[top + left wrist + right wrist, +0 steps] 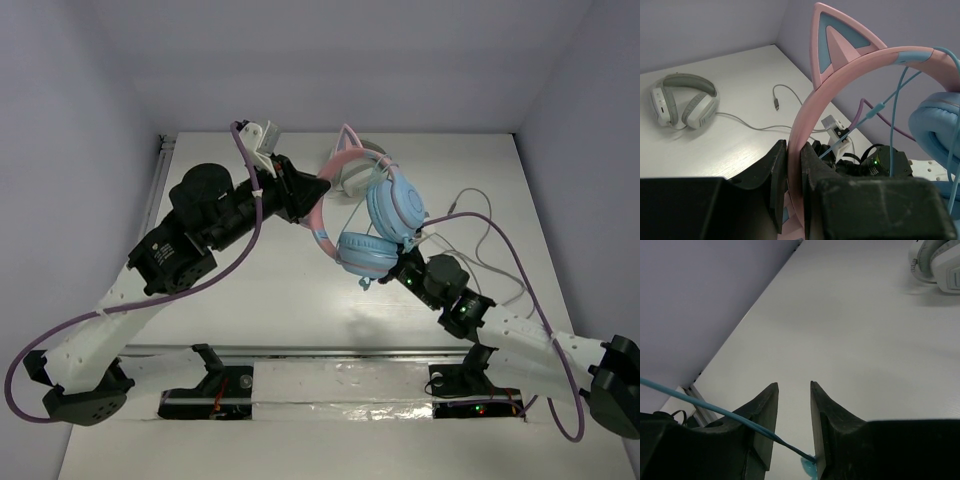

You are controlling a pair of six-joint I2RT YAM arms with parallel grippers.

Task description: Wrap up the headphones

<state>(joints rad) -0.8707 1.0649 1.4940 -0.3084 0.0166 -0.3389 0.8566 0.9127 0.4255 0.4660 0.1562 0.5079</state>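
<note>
My right gripper should open wider and close near the cable's loose end [809, 466] before I wind it, because the light-blue cable [737, 417] runs at a slant across one of the gripper's fingers.
The headphones hang in the air over the middle of the table, with a pink headband [322, 205] and two light-blue ear cups [396, 205]. My left gripper [305, 195] is shut on the headband; in the left wrist view [794, 167] the band sits pinched between both jaws, with a cat ear [840, 42] above. The thin light-blue cable [896, 107] hangs beside the ear cup [935, 122]. My right gripper [402, 262] is just below the lower cup. Its jaws [792, 386] stand apart, with the cable [715, 407] running across the gap low down.
White and grey headphones [352, 172] lie on the table at the back, also in the left wrist view [685, 100] and the right wrist view [940, 265]. Their grey cable [480, 240] loops across the right side. A rail [160, 165] runs along the left edge.
</note>
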